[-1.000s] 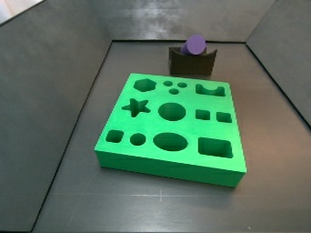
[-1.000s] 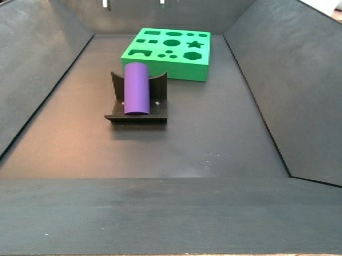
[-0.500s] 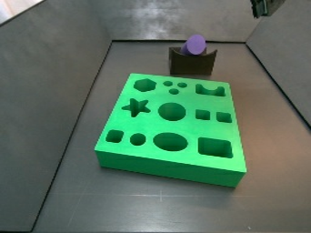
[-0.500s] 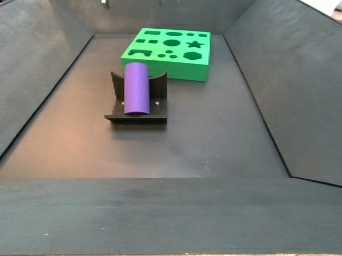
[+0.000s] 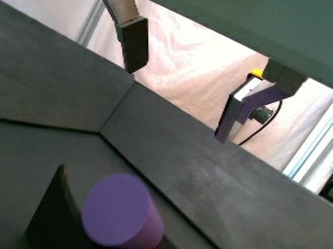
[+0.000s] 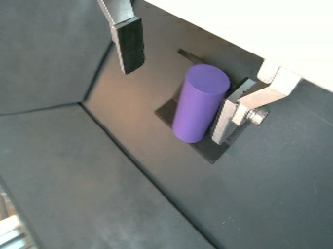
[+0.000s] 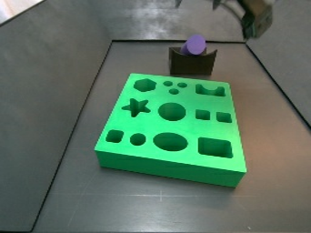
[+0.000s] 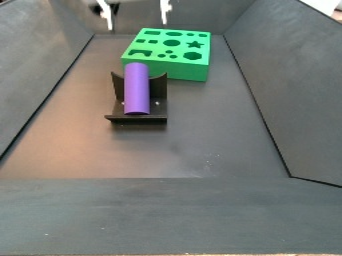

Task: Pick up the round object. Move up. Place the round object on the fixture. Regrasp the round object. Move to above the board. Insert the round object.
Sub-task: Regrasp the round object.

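My gripper is about to lift the round object [image 7: 195, 45], which will come free right away and leave the fixture standing, because the fixture's notch [image 7: 195, 55] is open at the top.
The purple round object [image 8: 135, 88] leans at a slant in the notch of the dark fixture [image 8: 138, 114], apart from the fingers. In a side view its round end [image 7: 195, 43] shows above the fixture [image 7: 192, 63]. The green board [image 7: 170, 123] with its cut-out holes lies flat on the floor, also in a side view [image 8: 171, 52]. My gripper [image 8: 134, 10] is open and empty, high above the fixture and the round object, at the frame edge in a side view [image 7: 249, 14]. In a wrist view the round object [image 6: 200, 102] lies below, between the spread fingers [image 6: 129, 44].
Dark grey walls enclose the floor [image 8: 201, 140] on all sides. The fixture stands close to one wall [image 7: 183, 23], behind the board. In a wrist view a floor corner [image 5: 117, 107] and pale cloth beyond the walls show.
My gripper has come down into both side views from above. The round object, fixture and board have not moved.
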Motion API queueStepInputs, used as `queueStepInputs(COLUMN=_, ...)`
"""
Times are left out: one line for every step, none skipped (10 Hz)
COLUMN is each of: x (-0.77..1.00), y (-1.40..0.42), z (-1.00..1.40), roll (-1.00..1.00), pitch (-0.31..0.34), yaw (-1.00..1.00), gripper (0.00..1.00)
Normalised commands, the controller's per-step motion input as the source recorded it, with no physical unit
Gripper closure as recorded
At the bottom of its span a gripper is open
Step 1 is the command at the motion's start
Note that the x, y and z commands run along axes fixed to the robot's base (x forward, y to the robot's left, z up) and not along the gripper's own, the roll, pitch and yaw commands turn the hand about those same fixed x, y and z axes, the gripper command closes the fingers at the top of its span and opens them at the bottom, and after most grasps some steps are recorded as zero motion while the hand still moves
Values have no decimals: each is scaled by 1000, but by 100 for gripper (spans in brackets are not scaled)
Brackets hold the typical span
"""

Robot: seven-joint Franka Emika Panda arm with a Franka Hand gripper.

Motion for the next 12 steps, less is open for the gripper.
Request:
queueStepInputs(x=70, y=57, z=-1000, roll=131, pitch=47, yaw=207, gripper=0)
queueStepInputs(x=83, y=48, z=-1000, roll=119, pitch=-6, yaw=190, gripper=0)
queueStepInputs(x=94, y=41, z=-1000, roll=112, pitch=-43, yaw=170, gripper=0)
queueStepInputs(x=101, y=39, z=-1000, roll=103, pitch=-70, yaw=142, gripper=0)
queueStepInputs(x=109, y=36, z=-1000, roll=95, pitch=-93, yaw=115, gripper=0)
queueStepInputs(x=118, y=26, z=-998, roll=81, pitch=-112, yaw=73, gripper=0)
queueStepInputs(x=104, y=17, z=-835, roll=78, pitch=-119, yaw=42, gripper=0)
queueStepInputs(x=82, y=10, z=-624, roll=71, pitch=-112, yaw=9, gripper=0)
queueStepInputs(x=70, y=9, z=-467, roll=69, pitch=-100, yaw=-11, gripper=0)
queueStepInputs(x=69, y=7, z=-315, roll=65, pitch=-87, yaw=-27, gripper=0)
queueStepInputs(x=45, y=-5, z=-189, roll=48, pitch=-60, yaw=-28, gripper=0)
queueStepInputs(x=21, y=-13, z=-168, roll=42, pitch=-59, yaw=-34, gripper=0)
